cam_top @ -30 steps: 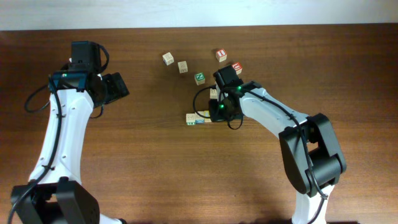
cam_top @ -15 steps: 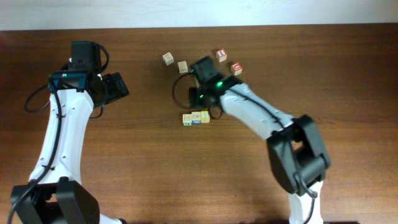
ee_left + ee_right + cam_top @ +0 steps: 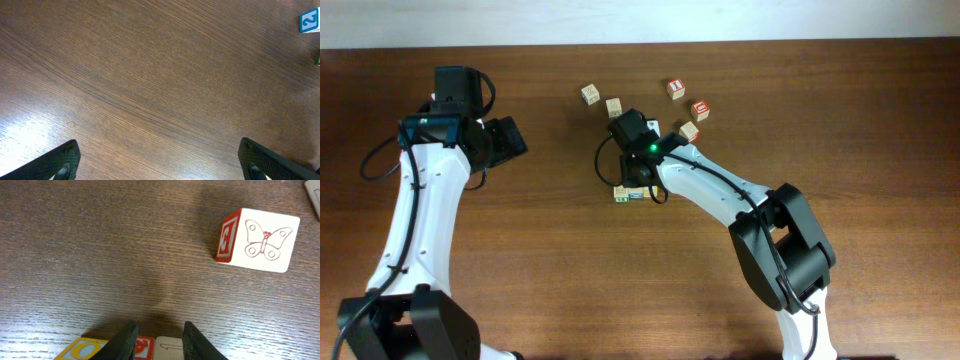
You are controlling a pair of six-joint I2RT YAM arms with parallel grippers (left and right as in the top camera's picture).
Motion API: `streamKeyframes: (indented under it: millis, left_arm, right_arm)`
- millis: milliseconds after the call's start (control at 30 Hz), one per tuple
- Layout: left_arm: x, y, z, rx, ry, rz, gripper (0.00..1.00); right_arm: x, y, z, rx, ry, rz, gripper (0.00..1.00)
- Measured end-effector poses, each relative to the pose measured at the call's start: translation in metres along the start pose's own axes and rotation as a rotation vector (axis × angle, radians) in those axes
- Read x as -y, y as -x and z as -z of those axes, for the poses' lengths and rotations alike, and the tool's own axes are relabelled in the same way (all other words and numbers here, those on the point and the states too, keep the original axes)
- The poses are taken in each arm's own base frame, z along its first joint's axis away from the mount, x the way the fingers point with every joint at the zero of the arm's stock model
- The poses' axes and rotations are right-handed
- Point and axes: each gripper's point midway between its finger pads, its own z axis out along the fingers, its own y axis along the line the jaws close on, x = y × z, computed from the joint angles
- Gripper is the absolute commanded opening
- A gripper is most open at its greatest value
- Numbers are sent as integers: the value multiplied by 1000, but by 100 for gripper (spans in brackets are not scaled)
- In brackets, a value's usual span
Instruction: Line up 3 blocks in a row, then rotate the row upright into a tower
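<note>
The row of three blocks (image 3: 637,194) stretches past my right gripper's fingers, so both grippers should press the row's ends, my left gripper at the yellow-faced block (image 3: 621,194).
A row of three blocks (image 3: 628,193) lies at mid-table, partly covered by my right gripper (image 3: 634,178) hovering just above it. In the right wrist view the row shows a yellow-faced block (image 3: 80,350), a block with a red-marked face (image 3: 144,348) and a pale block (image 3: 168,348). The right gripper (image 3: 157,330) stands partly open over the last two, and its fingers (image 3: 126,339) hold nothing. My left gripper (image 3: 510,140) is wide open over bare wood, far left of the row. Its view catches a blue-marked block (image 3: 309,21) at the top right corner.
Loose cubes lie behind the row: two pale ones (image 3: 590,94) (image 3: 614,106), two red-marked ones (image 3: 676,88) (image 3: 700,108) and a pale one (image 3: 689,131). A butterfly cube with a red side (image 3: 260,240) sits beyond the right fingers.
My right arm swung left from the row's right end to above the row, and its jaws went from shut to partly open. The left arm stayed still.
</note>
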Motion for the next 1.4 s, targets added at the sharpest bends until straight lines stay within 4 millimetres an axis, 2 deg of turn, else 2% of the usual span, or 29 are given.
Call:
streamKeyframes:
  millis: [400,467,533,600,633,667,700,733,800,867,900,933,967,1033,1100,1133,1200,1267,1400]
  left_arm:
    - [0,0,0,0,0,0,99]
    - [0,0,0,0,0,0,99]
    - [0,0,0,0,0,0,99]
    - [0,0,0,1,0,0,99]
    - [0,0,0,-1,0,0,99]
    - [0,0,0,1,-1,0,99]
    - [0,0,0,0,0,0,99]
    - [0,0,0,0,0,0,99]
    - [7,1,0,-1,-39,2,99]
    - [18,-6,1,-35,-105,1,87]
    - [21,-8,1,-47,-120,3,72]
    - [25,-13,2,-72,-150,7,48]
    - [28,-14,3,-78,-163,19,25]
    - [36,-20,0,-95,-177,30,9]
    - [53,-34,-13,-144,-177,-4,8]
    - [60,-42,-21,-171,-174,-24,1]
    - [72,-54,-31,-208,-171,-54,0]
    - [83,-70,-47,-268,-160,-88,0]
    - [102,-102,-76,-374,-152,-142,0]
  right_arm:
    - [-3,-10,0,-48,25,4,31]
    - [-4,-10,0,-47,27,-2,40]
    - [-3,-6,3,-54,32,-7,41]
    - [5,30,34,-33,34,-48,41]
    - [20,46,70,-77,28,-62,41]
    - [26,71,97,-32,66,-75,41]
    - [36,85,133,-31,136,-68,41]
    - [43,87,148,-46,181,-65,41]
    - [59,72,159,-150,275,-55,41]
    - [82,59,164,-231,329,-70,41]
    - [92,57,165,-245,333,-74,41]
    - [109,51,164,-276,320,-84,41]
    - [117,46,157,-294,303,-80,40]
    - [115,34,140,-334,300,-72,36]
    - [111,14,113,-389,298,-64,34]
    - [107,9,95,-391,300,-69,30]
    - [103,3,76,-383,305,-85,24]
    - [92,-12,55,-396,324,-95,23]
    - [76,-30,30,-394,342,-99,20]
